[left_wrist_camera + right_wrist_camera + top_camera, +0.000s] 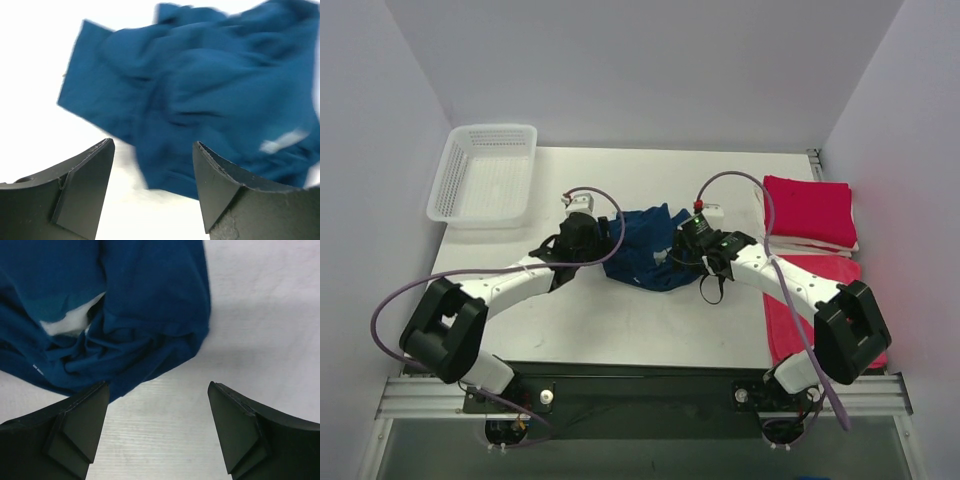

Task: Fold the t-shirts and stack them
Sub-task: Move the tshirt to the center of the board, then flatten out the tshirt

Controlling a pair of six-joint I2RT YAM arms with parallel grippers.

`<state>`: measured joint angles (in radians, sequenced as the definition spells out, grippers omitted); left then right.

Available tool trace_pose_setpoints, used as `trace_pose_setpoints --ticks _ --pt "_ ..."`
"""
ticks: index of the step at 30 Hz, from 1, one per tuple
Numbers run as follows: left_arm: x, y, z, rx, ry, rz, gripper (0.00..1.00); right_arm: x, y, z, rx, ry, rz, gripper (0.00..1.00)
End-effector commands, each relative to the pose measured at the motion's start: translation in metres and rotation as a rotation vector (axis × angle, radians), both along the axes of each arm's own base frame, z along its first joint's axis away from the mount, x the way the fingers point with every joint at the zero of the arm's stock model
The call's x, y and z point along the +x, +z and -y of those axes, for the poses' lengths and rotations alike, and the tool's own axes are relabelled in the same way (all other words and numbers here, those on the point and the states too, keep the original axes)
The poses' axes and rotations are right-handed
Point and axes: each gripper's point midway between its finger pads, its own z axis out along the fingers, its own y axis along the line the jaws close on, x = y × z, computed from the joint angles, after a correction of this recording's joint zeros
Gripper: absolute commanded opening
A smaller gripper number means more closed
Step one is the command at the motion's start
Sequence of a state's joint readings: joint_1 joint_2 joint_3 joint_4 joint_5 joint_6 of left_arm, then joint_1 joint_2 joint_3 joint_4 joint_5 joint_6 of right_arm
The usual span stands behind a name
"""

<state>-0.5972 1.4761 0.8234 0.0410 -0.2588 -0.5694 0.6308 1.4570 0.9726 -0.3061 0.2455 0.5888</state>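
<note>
The robot's left gripper should pinch the t-shirt's flat outer corner [66, 98] and both grippers should stretch the t-shirt before folding, because bunched folds cover the navy blue t-shirt's middle [648, 238].
A navy blue t-shirt [645, 250] lies crumpled in the middle of the white table [620, 330]. It fills the upper middle and right of the left wrist view [210, 95] and the upper left of the right wrist view [130, 315]. My left gripper [603, 238] is open at the shirt's left edge [152, 145], holding nothing. My right gripper [678, 250] is open at the shirt's right edge [157, 387], holding nothing. A folded crimson t-shirt [809, 212] lies at the far right. Another crimson t-shirt [815, 300] lies flat under the right arm.
A white mesh basket [485, 172] stands at the back left corner, overhanging the table edge. Walls close in on the left, back and right. Purple cables loop from both arms.
</note>
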Motion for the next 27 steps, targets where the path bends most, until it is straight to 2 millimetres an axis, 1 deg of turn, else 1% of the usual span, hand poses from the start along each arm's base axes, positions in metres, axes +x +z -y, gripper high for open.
trace_pose_setpoints --ticks 1,2,3,5,6,9,10,12,15,16,18,19,22,23,24,26,27 --pt "0.016 -0.003 -0.003 -0.064 0.051 -0.042 0.74 -0.009 -0.008 -0.021 0.049 0.021 -0.025 0.82" --pt "0.018 -0.007 -0.006 -0.065 0.064 -0.053 0.73 -0.013 -0.011 -0.028 0.044 0.042 -0.033 0.82" --pt "0.023 -0.013 -0.012 -0.064 0.083 -0.07 0.73 -0.013 -0.011 -0.031 0.045 0.047 -0.031 0.82" --pt "0.025 -0.02 -0.021 -0.058 0.127 -0.098 0.73 -0.017 -0.015 -0.04 0.042 0.073 -0.045 0.82" --pt "0.024 -0.031 -0.029 -0.041 0.152 -0.135 0.72 -0.017 -0.015 -0.043 0.044 0.081 -0.046 0.81" --pt "0.019 -0.047 -0.045 -0.022 0.219 -0.203 0.72 -0.021 -0.022 -0.052 0.038 0.105 -0.071 0.79" --pt "0.017 -0.053 -0.052 -0.017 0.244 -0.229 0.71 -0.021 -0.023 -0.053 0.038 0.107 -0.073 0.77" --pt "0.017 -0.059 -0.06 -0.015 0.273 -0.244 0.71 -0.024 -0.03 -0.055 0.029 0.112 -0.092 0.73" --pt "0.015 -0.068 -0.063 -0.011 0.274 -0.264 0.71 -0.027 -0.038 -0.052 0.009 0.102 -0.111 0.68" --pt "0.015 -0.07 -0.065 -0.007 0.276 -0.269 0.7 -0.028 -0.04 -0.049 -0.002 0.097 -0.114 0.59" --pt "0.015 -0.075 -0.066 0.002 0.276 -0.283 0.7 -0.027 -0.04 -0.042 -0.032 0.074 -0.101 0.49" --pt "0.014 -0.079 -0.067 0.009 0.277 -0.297 0.7 -0.028 -0.04 -0.038 -0.046 0.065 -0.1 0.42" --pt "0.013 -0.089 -0.07 0.025 0.285 -0.331 0.69 -0.024 -0.031 -0.022 -0.096 0.023 -0.053 0.3" --pt "0.013 -0.091 -0.071 0.027 0.287 -0.339 0.69 -0.023 -0.03 -0.02 -0.105 0.016 -0.044 0.26" --pt "0.013 -0.097 -0.073 0.035 0.293 -0.355 0.69 -0.02 -0.027 -0.015 -0.124 0.003 -0.024 0.21" --pt "0.01 -0.102 -0.076 0.049 0.302 -0.38 0.68 -0.018 -0.022 -0.008 -0.141 -0.012 -0.013 0.05" --pt "0.01 -0.107 -0.078 0.06 0.307 -0.395 0.67 -0.017 -0.02 -0.006 -0.148 -0.018 -0.008 0.0"
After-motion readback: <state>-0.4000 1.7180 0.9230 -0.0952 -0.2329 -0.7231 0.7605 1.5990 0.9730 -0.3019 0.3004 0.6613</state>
